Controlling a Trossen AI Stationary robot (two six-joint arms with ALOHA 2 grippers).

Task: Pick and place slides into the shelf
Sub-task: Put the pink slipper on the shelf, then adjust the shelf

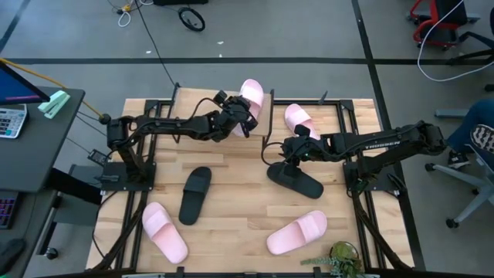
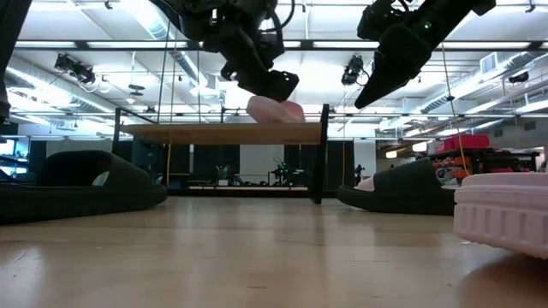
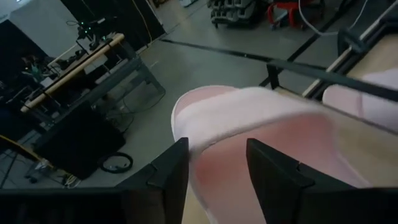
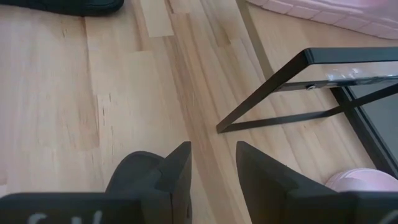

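Next, I retreat, close my left gripper and push the slide's side (image 1: 241, 89) toward the shelf's end frame, as the pink slide (image 1: 252, 91) lies crooked on the shelf's top board.
A pale pink slide (image 1: 252, 96) lies on the light top board of the shelf (image 2: 171, 133), at its right end. My left gripper (image 3: 217, 146) is open right over that slide's near end (image 3: 217, 180), one finger outside its left edge and the other over its foot opening. My right gripper (image 4: 213, 149) hangs open and holds nothing, to the right of the shelf and above a black slide (image 1: 297, 180) that lies on the table. A second pink slide (image 1: 298, 120) lies on the table just right of the shelf's end frame (image 4: 292, 93). My left gripper comes at the pink slide slanting down from the table's left side. Its open fingers (image 3: 273, 174) stand on either side of the slide's left edge, and the slide rests on the shelf's top board. Whether a finger touches the slide I cannot tell.
Another black slide (image 1: 194, 194) lies left of the table's middle. Two pink slides (image 1: 164, 230) (image 1: 297, 234) lie near the front edge. A small plant (image 1: 341, 256) stands at the front right. The middle of the tabletop (image 1: 239, 185) is bare wood.
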